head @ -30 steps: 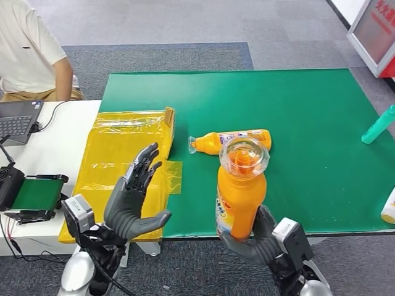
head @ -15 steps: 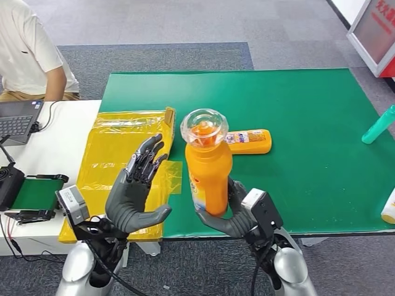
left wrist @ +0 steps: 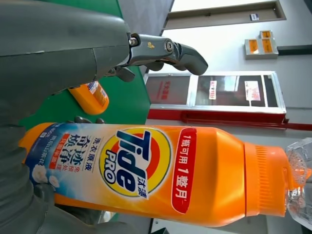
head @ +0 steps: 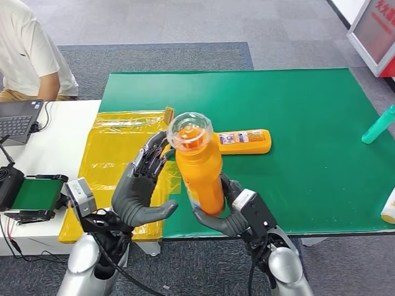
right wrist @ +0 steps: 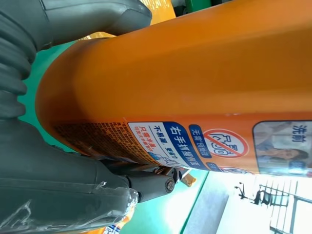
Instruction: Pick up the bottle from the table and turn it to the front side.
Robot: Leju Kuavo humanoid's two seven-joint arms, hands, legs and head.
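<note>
The Tide bottle [head: 201, 179] should stay where it is with its logo up when the robot lays it down, since the second orange bottle [head: 244, 142] lies steady with its label up.
My right hand [head: 223, 209] grips an orange Tide bottle [head: 200, 172] around its lower body and holds it upright above the table's near edge; its clear cap [head: 189, 131] points up. The left wrist view faces the bottle's [left wrist: 147, 170] Tide logo side; the right wrist view faces the bottle's [right wrist: 206, 92] back label. My left hand [head: 139, 188] stands open just left of the bottle, palm toward it, fingers spread. A second orange bottle [head: 244, 141] lies on its side on the green mat [head: 302, 123] behind the held one.
A yellow tape-covered board [head: 116, 160] lies on the left part of the mat. A person [head: 28, 55] sits at the far left by a laptop [head: 18, 120] on a white table. A teal bottle [head: 379, 126] and a white container [head: 389, 209] lie at the mat's right edge.
My right hand has carried the bottle leftward toward my left hand, and it now tilts slightly. The left hand has stayed open and edged closer to the bottle.
</note>
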